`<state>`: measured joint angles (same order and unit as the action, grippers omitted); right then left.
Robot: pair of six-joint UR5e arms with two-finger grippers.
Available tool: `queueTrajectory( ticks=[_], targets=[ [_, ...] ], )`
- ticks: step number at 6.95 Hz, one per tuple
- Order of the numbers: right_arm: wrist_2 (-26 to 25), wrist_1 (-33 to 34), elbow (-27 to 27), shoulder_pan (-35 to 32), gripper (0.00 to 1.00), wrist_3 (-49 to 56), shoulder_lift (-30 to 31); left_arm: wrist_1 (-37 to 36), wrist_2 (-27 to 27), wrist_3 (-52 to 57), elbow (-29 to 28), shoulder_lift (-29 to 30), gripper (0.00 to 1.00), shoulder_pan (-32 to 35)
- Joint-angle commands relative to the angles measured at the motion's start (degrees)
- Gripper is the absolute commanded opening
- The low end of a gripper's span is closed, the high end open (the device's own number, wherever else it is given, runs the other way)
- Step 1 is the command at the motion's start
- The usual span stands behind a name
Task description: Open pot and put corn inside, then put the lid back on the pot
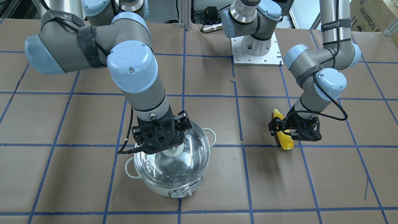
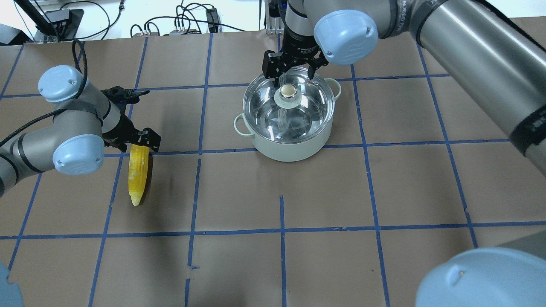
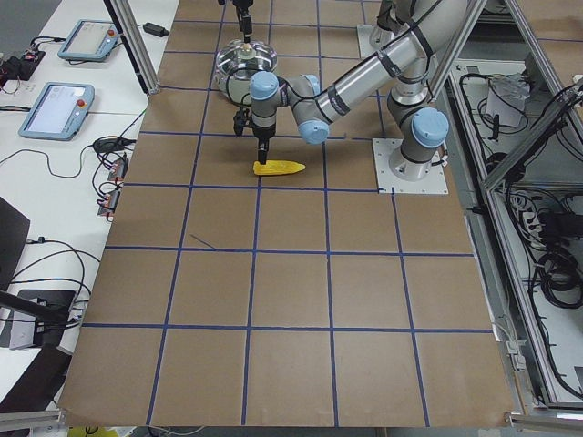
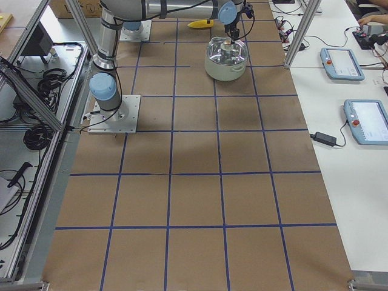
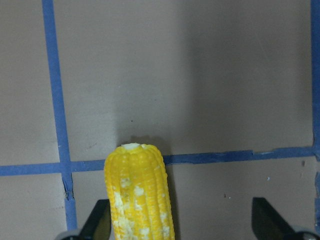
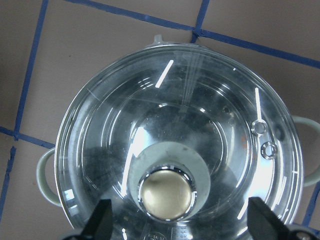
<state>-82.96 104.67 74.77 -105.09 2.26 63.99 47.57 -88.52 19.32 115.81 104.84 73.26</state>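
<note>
I can see the lid's beige knob below and ahead of my right gripper's open fingers, so I should move them forward and down around its sides (image 6: 190,194) before I lift.
The pale mint pot (image 2: 290,147) stands on the table with the clear glass lid (image 2: 307,115) on it. My right gripper (image 2: 292,74) is open just above the lid, one finger on each side of the beige knob (image 6: 166,195), not touching it. The yellow corn (image 2: 138,175) lies on the paper to the pot's left. My left gripper (image 2: 134,136) is open over the corn's thick end. In the left wrist view the corn (image 5: 140,195) sits between the fingers, close to the left finger (image 5: 100,220).
The table is covered in brown paper with blue tape grid lines (image 2: 281,230). The left arm's base plate (image 1: 256,49) is at the robot's side of the table. Cables and boxes (image 2: 192,21) lie beyond the far edge.
</note>
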Motion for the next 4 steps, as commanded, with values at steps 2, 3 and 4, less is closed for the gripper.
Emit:
queueTrajectory(
  ticks=[2,3,4],
  targets=[
    [0.35,0.27,1.42,-0.21,0.92,2.21,-0.97,-0.81,0.45,1.77,1.08,0.98,1.0,-1.63],
    [0.17,0.36,2.82,-0.73,0.92,2.22,-0.71,-1.07,0.45,1.86,1.87,1.06,1.0,-1.63],
    [0.17,0.36,3.1,-1.26,0.91,2.22,-0.53,-2.12,0.45,1.86,2.05,1.15,1.0,-1.63]
  ],
)
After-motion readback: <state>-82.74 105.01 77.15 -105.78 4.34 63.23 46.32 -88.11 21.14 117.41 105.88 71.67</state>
